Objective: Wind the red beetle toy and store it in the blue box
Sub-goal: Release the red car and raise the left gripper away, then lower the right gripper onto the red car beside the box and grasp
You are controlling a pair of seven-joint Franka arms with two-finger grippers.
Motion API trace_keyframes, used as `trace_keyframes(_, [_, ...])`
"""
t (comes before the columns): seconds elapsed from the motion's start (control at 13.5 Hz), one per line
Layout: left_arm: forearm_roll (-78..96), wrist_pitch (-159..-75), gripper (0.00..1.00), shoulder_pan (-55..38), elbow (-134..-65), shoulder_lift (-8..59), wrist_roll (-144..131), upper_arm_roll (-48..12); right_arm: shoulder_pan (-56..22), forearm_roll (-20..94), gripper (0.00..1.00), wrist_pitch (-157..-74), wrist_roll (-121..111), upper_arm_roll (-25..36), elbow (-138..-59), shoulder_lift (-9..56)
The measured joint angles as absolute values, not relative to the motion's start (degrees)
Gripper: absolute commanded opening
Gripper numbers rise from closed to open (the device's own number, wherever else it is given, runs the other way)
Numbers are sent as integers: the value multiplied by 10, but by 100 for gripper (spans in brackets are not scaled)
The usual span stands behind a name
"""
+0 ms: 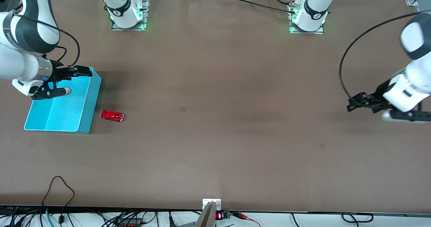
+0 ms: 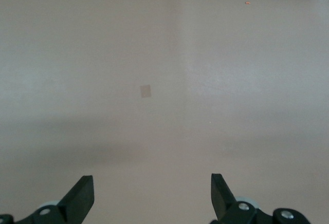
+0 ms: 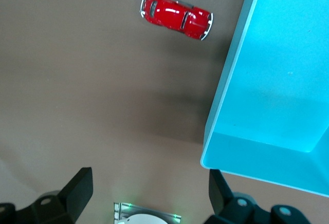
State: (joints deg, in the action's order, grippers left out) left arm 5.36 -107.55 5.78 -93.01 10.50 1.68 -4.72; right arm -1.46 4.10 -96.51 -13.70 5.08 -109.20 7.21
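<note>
The red beetle toy [image 1: 112, 116] is outside the blue box and crooked to my open fingers. My right gripper should turn and grip the toy's sides [image 3: 176, 16] before putting the toy away.
The red beetle toy [image 1: 112, 115] stands on the table beside the blue box [image 1: 91, 100], on the side toward the left arm's end. The box is empty. My right gripper [image 1: 88, 71] is open and empty, up over the box's corner that lies farthest from the front camera. The right wrist view shows the toy [image 3: 176, 15], the box rim [image 3: 231, 80] and the spread gripper [image 3: 149, 193]. My left gripper [image 1: 352, 105] is open and empty, over bare table at the left arm's end, where that arm waits. The left wrist view shows the gripper [image 2: 151, 196] above bare table.
Two small darker patches mark the tabletop [image 1: 183, 108] [image 1: 322, 146]; one shows in the left wrist view [image 2: 146, 91]. The arm bases [image 1: 128, 16] [image 1: 308, 20] stand along the table edge farthest from the front camera. Cables lie along the nearest edge [image 1: 60, 186].
</note>
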Motion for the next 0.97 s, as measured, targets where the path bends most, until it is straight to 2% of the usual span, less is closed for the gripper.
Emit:
trace_keyframes(0.22, [54,-1026,100,29,-913,83,3,-12,-14,41,100,-952,-137,52,-1089,77])
trace_keyframes(0.37, [53,-1013,100,-7,-913,70,-17,17,-13,41,100,-911,-145,57,-1072,76])
trace_keyframes(0.52, [52,-991,100,-15,-913,61,-25,22,-9,42,100,-898,-156,61,-1059,75])
trace_keyframes(0.82, [52,-954,100,-2,-917,46,-25,31,5,43,100,-906,-189,62,-1050,78])
trace_keyframes(0.97, [51,-951,100,-3,-926,31,-20,29,6,43,100,-945,-207,59,-1056,83])
